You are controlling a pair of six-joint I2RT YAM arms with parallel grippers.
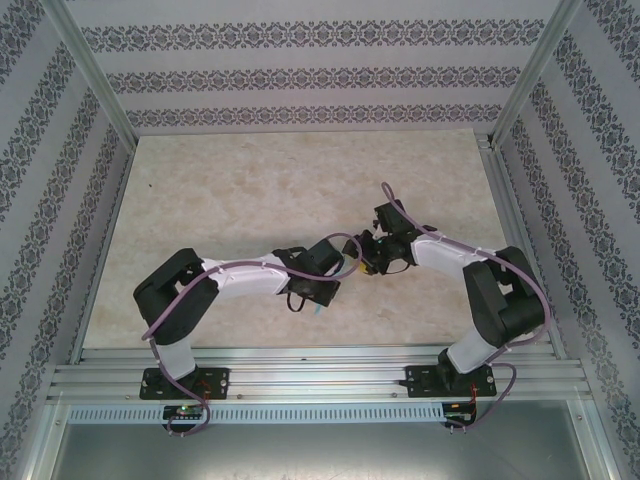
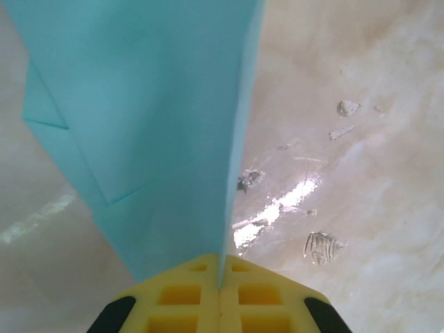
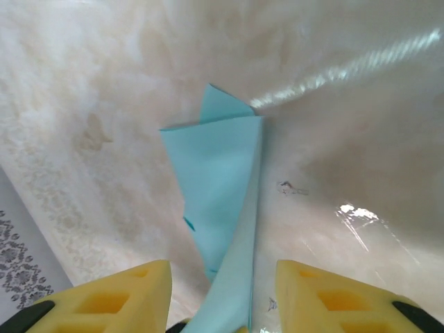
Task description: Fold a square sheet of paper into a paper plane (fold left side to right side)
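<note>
The paper plane's pale layer (image 3: 234, 267) slopes up into my left gripper's pinch, so my right gripper should move in and hold the layer down before my left gripper opens.
The turquoise paper plane (image 2: 139, 104) is a narrow folded shape with layered creases and slanted flaps. My left gripper (image 2: 220, 277) is shut on its near end, and the paper's edge is pinched between the yellow pads (image 2: 180, 295). In the right wrist view the same paper plane (image 3: 218, 180) runs from a blunt far tip down between the yellow fingers (image 3: 125, 295). My right gripper (image 3: 223, 295) stands open around it, with a gap on each side. From above, the left gripper (image 1: 343, 262) and the right gripper (image 1: 370, 260) meet near the table's middle, hiding most of the paper.
The beige marbled table (image 1: 250, 190) has shiny scuffs and glare patches (image 2: 277, 208). Patterned walls and metal posts enclose it on three sides. An aluminium rail (image 1: 320, 365) with the arm bases runs along the near edge.
</note>
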